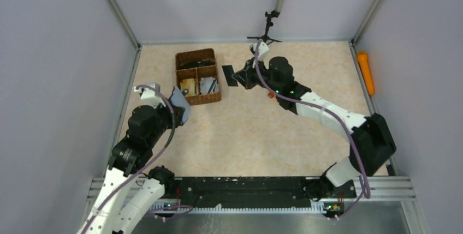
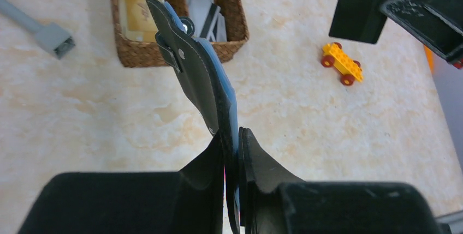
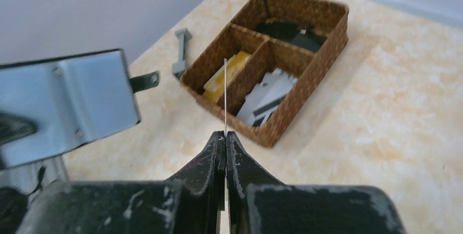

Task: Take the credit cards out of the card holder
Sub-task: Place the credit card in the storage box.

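The dark card [image 1: 229,76] matches the dark items in the basket's open back compartment [image 1: 195,60], so the robot's right gripper goes on carrying the card until it hangs above them, and then lets go.
My left gripper [image 2: 232,136] is shut on the lower edge of the card holder [image 2: 202,76], a black folding wallet with a grey-blue inside and a snap tab. It holds it upright above the table, near the basket's front corner, as the top view shows [image 1: 182,105]. My right gripper [image 3: 225,135] is shut on a thin card [image 3: 225,97], seen edge-on and pointing toward the basket. In the top view this card [image 1: 230,75] is dark and sits just right of the basket. The card holder's open grey-blue face [image 3: 71,103] shows at the left of the right wrist view.
A brown wicker divided basket [image 1: 198,76] stands at the back left, with a yellow card [image 3: 226,70], grey-white cards [image 3: 270,95] and dark items in its compartments. A yellow toy car [image 2: 342,63] lies right of it. A grey tool [image 2: 52,35] lies left. An orange object [image 1: 366,72] lies by the right wall.
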Available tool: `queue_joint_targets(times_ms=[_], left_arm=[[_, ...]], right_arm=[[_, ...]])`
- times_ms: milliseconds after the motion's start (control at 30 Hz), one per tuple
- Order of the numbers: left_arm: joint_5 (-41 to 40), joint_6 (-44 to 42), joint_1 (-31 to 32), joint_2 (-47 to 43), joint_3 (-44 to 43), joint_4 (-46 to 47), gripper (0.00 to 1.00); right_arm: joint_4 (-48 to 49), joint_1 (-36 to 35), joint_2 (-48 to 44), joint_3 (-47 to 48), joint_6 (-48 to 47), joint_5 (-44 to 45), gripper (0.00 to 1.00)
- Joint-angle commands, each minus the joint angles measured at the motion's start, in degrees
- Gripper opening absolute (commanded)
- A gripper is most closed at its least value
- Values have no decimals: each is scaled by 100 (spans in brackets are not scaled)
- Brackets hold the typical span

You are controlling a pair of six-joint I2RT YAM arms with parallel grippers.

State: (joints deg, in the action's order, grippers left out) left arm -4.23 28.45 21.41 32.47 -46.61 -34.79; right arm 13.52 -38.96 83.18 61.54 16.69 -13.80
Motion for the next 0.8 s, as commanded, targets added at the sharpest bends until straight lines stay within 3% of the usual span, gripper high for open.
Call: queue_joint_targets(times_ms=[0,333,767], left_arm=[[-788,-167,-34,-138,-95,-131,0],[-748,-272,-32,-135,55,-156,0],[-541,-546,-40,-213,112,55,0]], right_arm=[[757,-106,1109,1074,-537,0,0],[1374,-171,3752,3502,-1197,240,0],[2397,-210,6065,5453,-3846,393,0]])
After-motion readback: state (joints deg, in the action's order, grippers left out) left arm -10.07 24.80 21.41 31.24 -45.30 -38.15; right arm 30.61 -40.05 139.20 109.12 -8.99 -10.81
